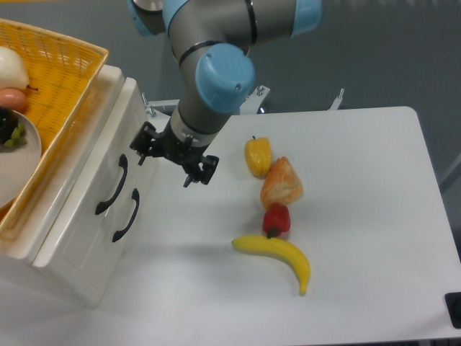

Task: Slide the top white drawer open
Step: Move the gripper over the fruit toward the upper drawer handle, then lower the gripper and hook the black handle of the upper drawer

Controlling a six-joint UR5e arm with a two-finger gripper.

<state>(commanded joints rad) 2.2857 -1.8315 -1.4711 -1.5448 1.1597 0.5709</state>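
My gripper will slide only the top white drawer (105, 172) straight out above the lower drawer when it pulls, because the lower drawer has its own black handle (130, 218).
The small glossy white cabinet stands at the left. Its top white drawer (101, 162) is closed, with one black curved handle (112, 186). The lower drawer (94, 238) below it has the same kind of handle (126, 215). My gripper (171, 161) hangs open and empty over the table, just right of the cabinet's front, a short way from the upper handle. Its two black fingers (201, 171) are spread apart, and nothing is between them.
A yellow wicker basket (65, 79) with a white plate and fruit sits on the cabinet. On the table to the right lie a yellow pepper (258, 156), an orange pastry (281, 182), a red pepper (276, 218) and a banana (277, 256).
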